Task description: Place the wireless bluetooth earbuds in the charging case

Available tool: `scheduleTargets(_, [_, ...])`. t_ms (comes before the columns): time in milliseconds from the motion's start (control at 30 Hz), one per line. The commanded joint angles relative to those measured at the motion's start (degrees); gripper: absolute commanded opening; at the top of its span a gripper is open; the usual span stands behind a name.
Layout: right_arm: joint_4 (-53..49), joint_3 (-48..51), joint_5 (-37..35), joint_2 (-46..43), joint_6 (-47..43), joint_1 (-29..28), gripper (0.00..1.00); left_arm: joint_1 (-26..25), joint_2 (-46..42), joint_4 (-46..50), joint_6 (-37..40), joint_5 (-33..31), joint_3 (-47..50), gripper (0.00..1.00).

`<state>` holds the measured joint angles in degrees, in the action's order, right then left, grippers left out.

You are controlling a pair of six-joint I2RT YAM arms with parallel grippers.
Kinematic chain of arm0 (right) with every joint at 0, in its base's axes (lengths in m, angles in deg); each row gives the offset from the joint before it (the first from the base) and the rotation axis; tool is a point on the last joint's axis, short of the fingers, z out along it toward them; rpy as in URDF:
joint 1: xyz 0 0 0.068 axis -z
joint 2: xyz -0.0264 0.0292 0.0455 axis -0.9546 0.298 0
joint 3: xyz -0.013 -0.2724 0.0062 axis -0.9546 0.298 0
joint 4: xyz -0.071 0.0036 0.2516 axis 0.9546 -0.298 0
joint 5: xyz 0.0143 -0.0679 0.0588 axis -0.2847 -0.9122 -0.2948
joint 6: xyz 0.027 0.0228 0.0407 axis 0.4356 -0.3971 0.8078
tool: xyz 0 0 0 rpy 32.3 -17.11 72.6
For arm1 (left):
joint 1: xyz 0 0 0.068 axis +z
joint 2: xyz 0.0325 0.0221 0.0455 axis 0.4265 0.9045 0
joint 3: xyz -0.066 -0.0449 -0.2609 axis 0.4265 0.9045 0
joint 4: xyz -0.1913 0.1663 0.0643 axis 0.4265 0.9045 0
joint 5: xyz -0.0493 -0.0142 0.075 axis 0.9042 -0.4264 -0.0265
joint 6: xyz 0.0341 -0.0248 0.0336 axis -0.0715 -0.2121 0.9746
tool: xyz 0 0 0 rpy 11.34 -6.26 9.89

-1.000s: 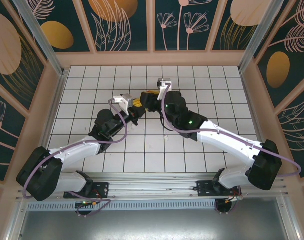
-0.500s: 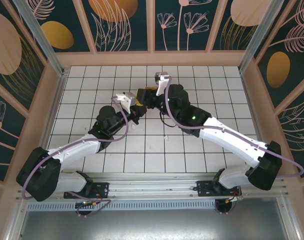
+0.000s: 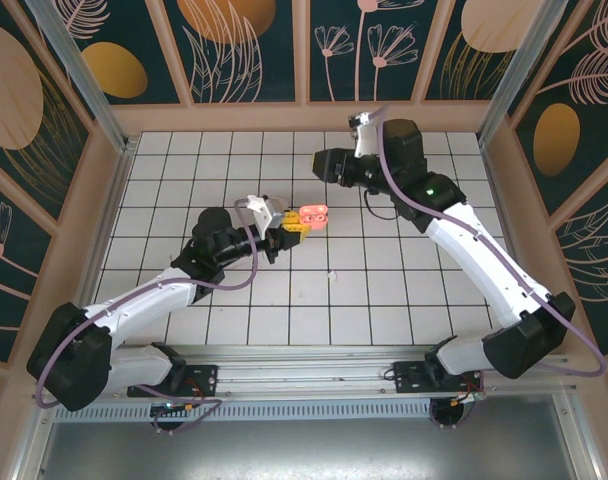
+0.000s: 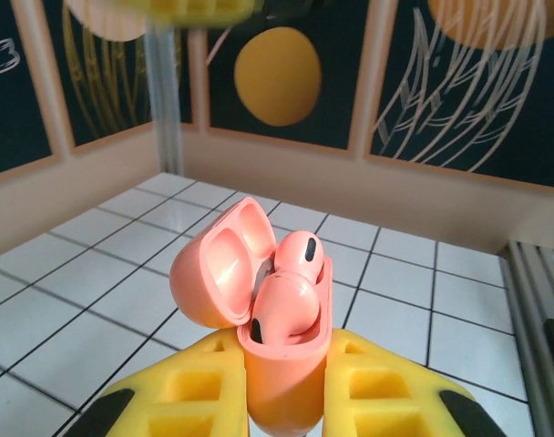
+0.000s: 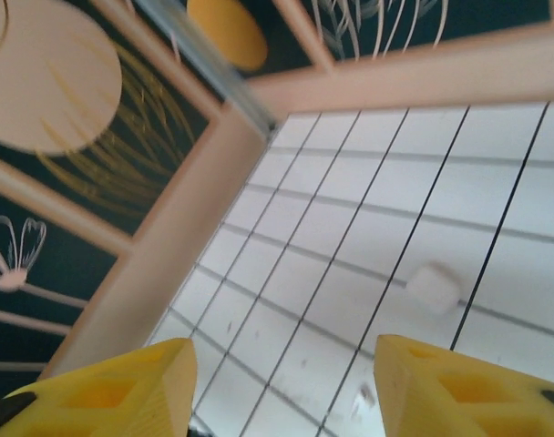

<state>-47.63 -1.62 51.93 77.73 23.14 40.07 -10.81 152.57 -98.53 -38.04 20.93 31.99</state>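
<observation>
Both earbuds (image 4: 291, 284) sit inside the case and the left gripper's fingers grip below its lid, so the robot should keep holding the case's body (image 4: 286, 387) until the lid shuts.
A salmon-pink charging case (image 4: 282, 364) stands upright, its lid (image 4: 218, 264) swung open to the left. Two salmon-pink earbuds (image 4: 300, 259) sit in its wells, one behind the other. My left gripper (image 4: 282, 387) is shut on the case body, a yellow finger (image 4: 181, 391) on each side. From above, the case (image 3: 312, 214) is held over the middle tiles at the tip of the left gripper (image 3: 289, 226). My right gripper (image 3: 322, 163) hangs higher toward the back right, apart from the case. Its yellow fingers (image 5: 113, 387) stand open with nothing between them (image 5: 286, 350).
A small white rounded object (image 5: 434, 287) lies on a tile below the right gripper, with a smaller white piece (image 5: 362, 396) near it. A tiny white piece (image 3: 331, 275) lies on the tiles in front of the case. Wooden walls (image 3: 304, 118) enclose the floor.
The right gripper has pulled back from the case toward the back right and opened wider. The left gripper still holds the case, now uncovered and shifted slightly right.
</observation>
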Motion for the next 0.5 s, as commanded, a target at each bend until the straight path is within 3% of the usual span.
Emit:
scheduleTargets(0, [-2.6, 1.6, 7.7, 0.1, -0.6, 0.5, 0.58, 0.0, -1.2, -0.1, 2.2, 5.2, -2.0, 0.00])
scheduleTargets(467, [-5.2, 4.5, 19.2, 0.8, -0.5, 0.6, 0.63, 0.0, -1.2, -0.6, 1.2, 4.2, -3.4, 0.00])
